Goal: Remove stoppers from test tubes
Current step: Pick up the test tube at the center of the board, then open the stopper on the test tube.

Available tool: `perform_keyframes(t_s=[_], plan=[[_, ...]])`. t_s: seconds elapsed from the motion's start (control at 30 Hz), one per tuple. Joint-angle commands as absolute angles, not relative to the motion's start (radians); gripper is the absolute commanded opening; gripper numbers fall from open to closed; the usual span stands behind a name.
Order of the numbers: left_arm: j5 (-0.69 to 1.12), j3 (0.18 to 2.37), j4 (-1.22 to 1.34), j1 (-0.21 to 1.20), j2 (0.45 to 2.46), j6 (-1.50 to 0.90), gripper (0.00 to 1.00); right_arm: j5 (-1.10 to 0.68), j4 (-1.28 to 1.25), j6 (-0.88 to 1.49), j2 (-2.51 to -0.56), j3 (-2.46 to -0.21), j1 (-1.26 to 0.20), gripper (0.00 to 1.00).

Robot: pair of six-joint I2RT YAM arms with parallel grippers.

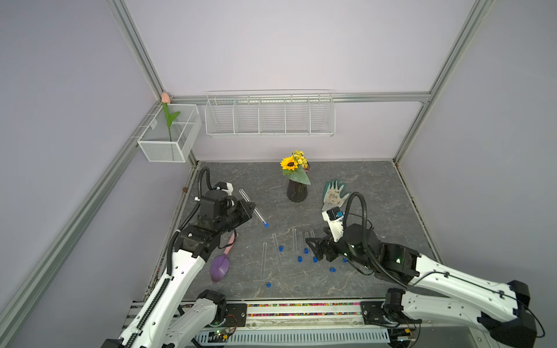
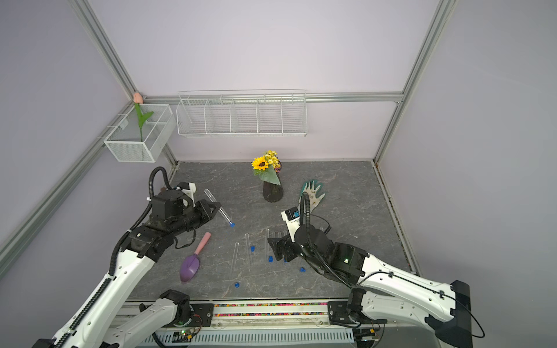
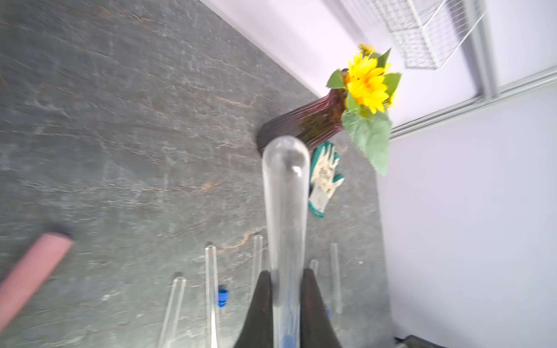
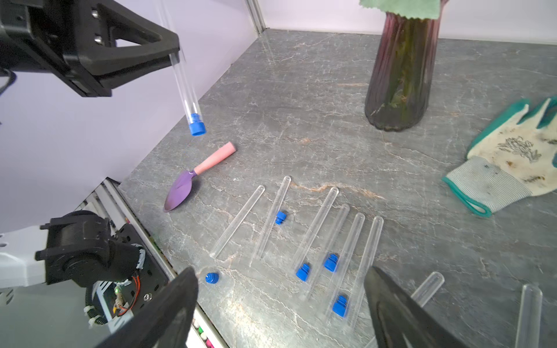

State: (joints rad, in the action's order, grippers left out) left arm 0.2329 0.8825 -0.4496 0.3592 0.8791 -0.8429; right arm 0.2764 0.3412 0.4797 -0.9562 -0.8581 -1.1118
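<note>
I should tip the test tube in my left gripper [image 1: 259, 214] toward my right gripper, because the tube slants steeply down. My right gripper should then grip and pull the blue stopper [image 1: 266, 225].
My left gripper [image 1: 251, 208] [image 2: 217, 208] [image 3: 286, 272] is shut on a clear test tube [image 1: 245, 195] [image 3: 286, 192] [image 4: 185, 87] and holds it slanted above the table's left side. A blue stopper [image 1: 266, 224] [image 2: 232, 224] [image 4: 197, 127] plugs its lower end. Several empty test tubes [image 1: 264, 260] [image 4: 316, 224] lie side by side on the table's front middle, with several loose blue stoppers [image 1: 280, 248] [image 4: 302, 272] among them. My right gripper [image 1: 313, 248] [image 2: 275, 247] [image 4: 280, 272] hovers open high above the right part of that row, with nothing between its fingers.
A purple scoop with a pink handle [image 1: 221, 265] [image 4: 180, 189] lies at the front left. A dark vase of sunflowers [image 1: 297, 189] stands at mid-back, with a garden glove [image 1: 333, 192] to its right. Wire baskets [image 1: 269, 116] hang on the walls.
</note>
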Motion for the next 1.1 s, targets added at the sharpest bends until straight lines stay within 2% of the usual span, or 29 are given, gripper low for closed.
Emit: perform_keyframes(t_s=[0.0, 0.13, 0.3, 0.4, 0.53, 0.77, 1.07], plan=[[0.261, 0.793, -0.118, 0.357, 0.824, -1.075, 0.00, 0.167, 0.320, 0.446, -0.974, -0.909, -1.077, 0.89], [0.233, 0.752, -0.090, 0.356, 0.760, -1.163, 0.00, -0.063, 0.165, 0.502, -0.985, -0.892, -0.966, 0.91], [0.251, 0.705, -0.041, 0.357, 0.709, -1.252, 0.00, -0.374, -0.139, 0.661, -1.075, -0.859, -0.860, 0.99], [0.273, 0.702, -0.036, 0.356, 0.707, -1.281, 0.00, -0.462, -0.273, 0.743, -1.143, -0.872, -0.855, 0.96], [0.291, 0.706, -0.021, 0.357, 0.708, -1.306, 0.00, -0.493, -0.363, 0.807, -1.213, -0.907, -0.855, 0.90], [0.328, 0.711, -0.021, 0.358, 0.707, -1.324, 0.00, -0.513, -0.472, 0.869, -1.300, -0.938, -0.856, 0.73], [0.331, 0.716, -0.037, 0.356, 0.690, -1.328, 0.00, -0.532, -0.580, 0.935, -1.387, -0.977, -0.855, 0.63]])
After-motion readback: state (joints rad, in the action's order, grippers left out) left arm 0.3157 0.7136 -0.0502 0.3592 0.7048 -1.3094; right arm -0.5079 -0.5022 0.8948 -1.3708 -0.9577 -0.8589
